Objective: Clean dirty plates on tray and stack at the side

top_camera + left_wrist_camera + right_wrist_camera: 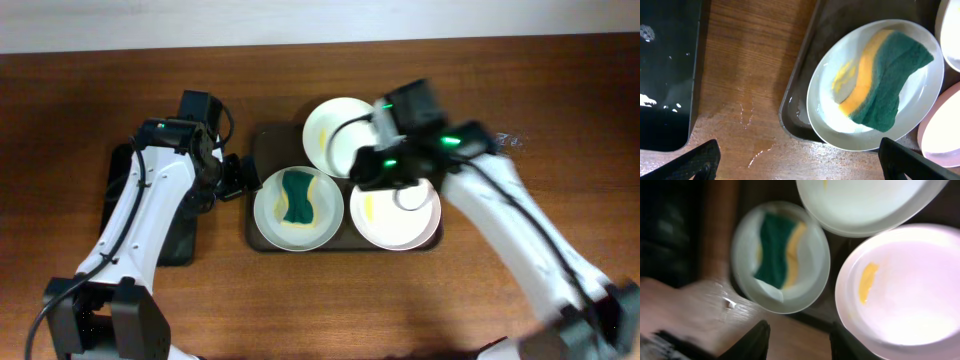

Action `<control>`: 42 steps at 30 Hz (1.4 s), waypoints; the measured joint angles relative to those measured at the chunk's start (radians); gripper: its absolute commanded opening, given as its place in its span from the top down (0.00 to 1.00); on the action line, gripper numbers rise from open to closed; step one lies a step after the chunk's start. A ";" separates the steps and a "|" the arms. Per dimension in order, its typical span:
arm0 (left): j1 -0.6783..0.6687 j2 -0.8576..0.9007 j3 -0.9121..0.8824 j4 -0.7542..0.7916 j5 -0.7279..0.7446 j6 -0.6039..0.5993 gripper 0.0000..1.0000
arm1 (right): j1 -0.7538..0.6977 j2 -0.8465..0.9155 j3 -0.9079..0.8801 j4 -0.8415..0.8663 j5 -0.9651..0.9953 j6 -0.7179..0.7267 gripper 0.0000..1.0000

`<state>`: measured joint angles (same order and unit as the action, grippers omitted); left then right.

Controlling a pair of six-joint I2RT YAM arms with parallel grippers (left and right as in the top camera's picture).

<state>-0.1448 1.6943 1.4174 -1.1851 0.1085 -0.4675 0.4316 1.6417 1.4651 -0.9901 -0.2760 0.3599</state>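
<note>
The green and yellow sponge (889,79) has a bent, wavy edge (867,74), so it should crease where the robot's gripper pinches it and fan out when the robot lifts it.
Three white plates sit on the dark tray (262,238). The front left plate (270,222) carries a green and yellow sponge (297,197); it also shows in the left wrist view (920,105) with the sponge (890,80) and a yellow smear. The front right plate (400,225) has a yellow smear (867,280). The back plate (330,128) is partly under my right arm. My left gripper (243,178) is open and empty just left of the tray. My right gripper (385,165) is closing and empty above the plates.
A smaller glossy black tray (182,240) lies at the left under my left arm, and shows in the left wrist view (665,75). Bare wooden table (330,310) lies in front of the tray. The wood beside the tray is wet (755,125).
</note>
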 measured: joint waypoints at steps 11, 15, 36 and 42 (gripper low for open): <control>0.000 0.000 -0.013 0.000 0.000 0.000 0.01 | 0.033 0.310 -0.003 0.201 0.092 -0.054 0.74; 0.000 0.000 -0.013 0.000 0.000 0.000 0.03 | 0.034 0.362 -0.003 0.221 0.091 -0.058 0.74; -0.066 0.000 -0.031 0.047 0.022 0.079 0.48 | 0.080 0.441 -0.003 0.224 0.120 -0.106 0.92; -0.160 0.000 -0.227 0.356 0.137 0.079 0.47 | 0.080 0.441 -0.003 0.229 0.117 -0.090 0.96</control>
<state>-0.3046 1.6943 1.1904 -0.8291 0.2455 -0.3882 0.5114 2.0827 1.4620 -0.7612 -0.1589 0.2695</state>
